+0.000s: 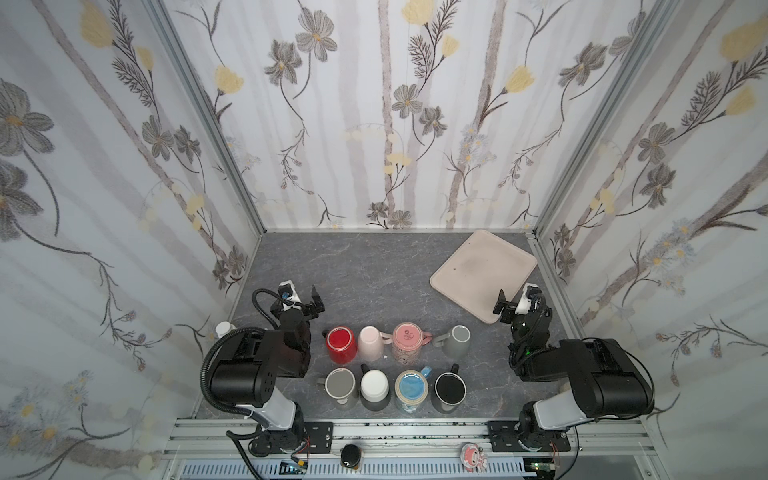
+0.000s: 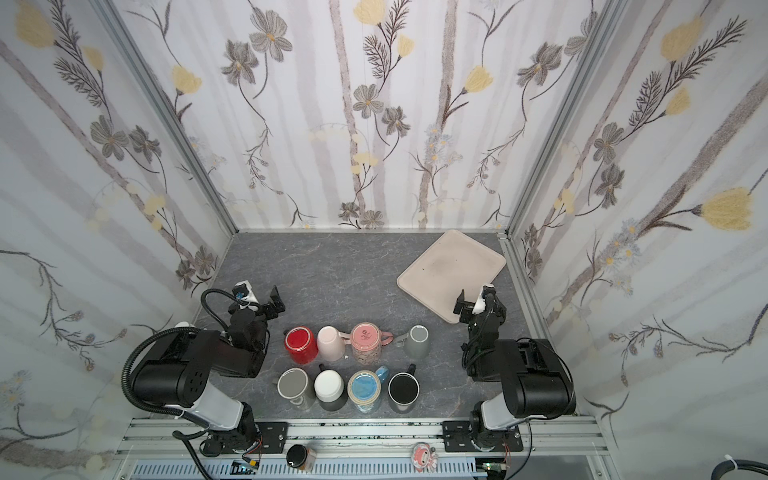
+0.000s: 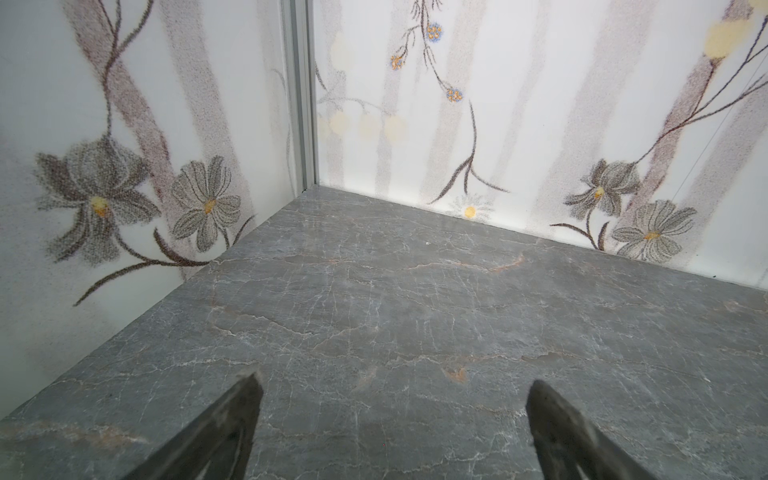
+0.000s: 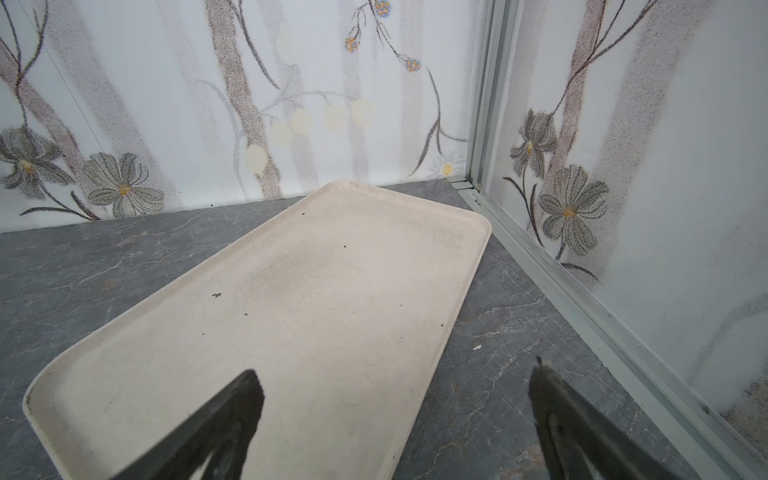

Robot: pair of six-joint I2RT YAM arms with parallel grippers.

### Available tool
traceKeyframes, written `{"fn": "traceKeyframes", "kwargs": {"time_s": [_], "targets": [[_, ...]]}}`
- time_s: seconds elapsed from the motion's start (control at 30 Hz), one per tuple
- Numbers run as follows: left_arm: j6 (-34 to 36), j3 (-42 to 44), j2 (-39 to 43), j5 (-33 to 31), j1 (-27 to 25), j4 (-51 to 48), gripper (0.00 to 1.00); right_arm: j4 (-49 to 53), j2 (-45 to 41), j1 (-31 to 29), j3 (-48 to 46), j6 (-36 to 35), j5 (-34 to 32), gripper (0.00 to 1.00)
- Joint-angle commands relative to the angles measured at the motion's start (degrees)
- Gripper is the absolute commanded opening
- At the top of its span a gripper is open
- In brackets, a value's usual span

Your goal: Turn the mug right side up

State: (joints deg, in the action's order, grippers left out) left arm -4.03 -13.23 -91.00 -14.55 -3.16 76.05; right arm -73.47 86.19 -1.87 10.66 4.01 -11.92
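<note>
The beige tray (image 1: 482, 276) lies at an angle in the back corner. My right gripper should move it toward the space (image 1: 400, 286) behind the mugs before turning the mug.
Several mugs stand in two rows at the front middle of the grey table in both top views. A pink mug (image 1: 407, 336) (image 2: 365, 336) in the back row shows a stamped base, so it is upside down. Next to it a pale pink mug (image 1: 371, 341) (image 2: 331, 341) also shows a closed base. My left gripper (image 1: 305, 299) (image 2: 264, 301) (image 3: 395, 380) hangs open behind the rows' left end, over bare table. Over the tray's near corner, behind the right end, my right gripper (image 1: 513, 303) (image 2: 471, 305) (image 4: 395, 370) is open and holds nothing.
A beige tray (image 1: 484, 270) (image 2: 451, 266) (image 4: 332, 291) lies empty at the back right, near the right wall. The rows also hold a red mug (image 1: 341, 344), grey mugs (image 1: 456, 340) (image 1: 340, 384), a blue-lined mug (image 1: 411, 386) and a black mug (image 1: 449, 388). Floral walls close three sides.
</note>
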Motion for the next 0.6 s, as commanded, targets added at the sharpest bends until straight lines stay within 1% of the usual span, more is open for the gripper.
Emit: {"fn": "traceKeyframes", "kwargs": {"time_s": [0.0, 0.37, 0.43, 0.5, 0.57], "targets": [[0.1, 0.0, -0.1, -0.2, 0.1, 2.0, 1.00, -3.1, 0.1, 0.0, 0.0, -0.5, -0.4, 1.00], [0.1, 0.0, 0.0, 0.0, 0.2, 2.0, 1.00, -2.7, 0.1, 0.3, 0.1, 0.1, -0.1, 1.00], [-0.2, 0.5, 0.9, -1.6, -0.2, 2.4, 1.00, -2.2, -0.8, 0.8, 0.2, 0.9, -0.3, 0.99], [0.0, 1.1, 4.6, -3.4, -0.8, 0.7, 1.00, 4.8, -4.4, 0.8, 2.2, 1.2, -1.5, 1.00], [-0.3, 0.2, 8.9, -5.6, -1.1, -4.5, 1.00, 15.7, -8.3, 0.7, 6.4, 1.7, -3.2, 0.99]]}}
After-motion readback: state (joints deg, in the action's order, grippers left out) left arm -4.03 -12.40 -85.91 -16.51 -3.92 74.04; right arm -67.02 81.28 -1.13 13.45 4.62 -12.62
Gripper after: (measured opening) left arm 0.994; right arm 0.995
